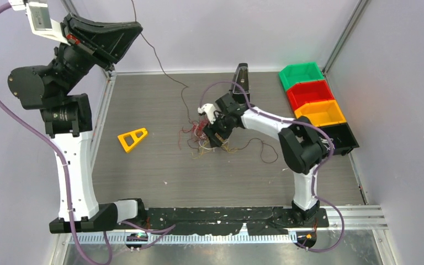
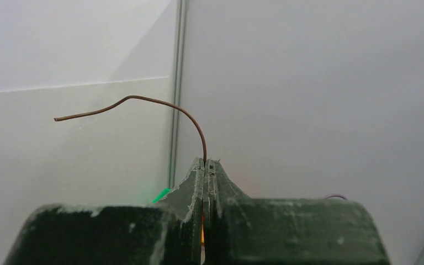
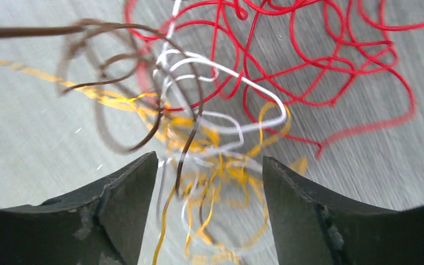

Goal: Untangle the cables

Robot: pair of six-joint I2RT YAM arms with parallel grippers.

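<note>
My left gripper is up high, with the dark brown cable still in the tangle (image 1: 189,119). My right gripper therefore needs to lift the cable clear (image 3: 199,105) and take it over.
The cables (image 1: 201,138) lie as a loose tangle of red, white, yellow and dark brown strands mid-table. My left gripper (image 1: 139,27) is raised high at the back left, shut on one dark brown cable (image 1: 163,69) that slopes down to the tangle. In the left wrist view that cable's free end (image 2: 143,99) curls out past the shut left gripper (image 2: 205,161). My right gripper (image 1: 215,135) sits low over the tangle. In its wrist view the right gripper (image 3: 210,163) is open, with yellow strands (image 3: 221,176), white strands and a brown strand between the fingers, not pinched. Red strands (image 3: 309,55) spread beyond.
A yellow triangular piece (image 1: 132,138) lies left of the tangle. Green (image 1: 301,74), red (image 1: 310,91), orange (image 1: 320,112) and black (image 1: 339,138) bins line the right wall. A black upright object (image 1: 242,74) stands at the back.
</note>
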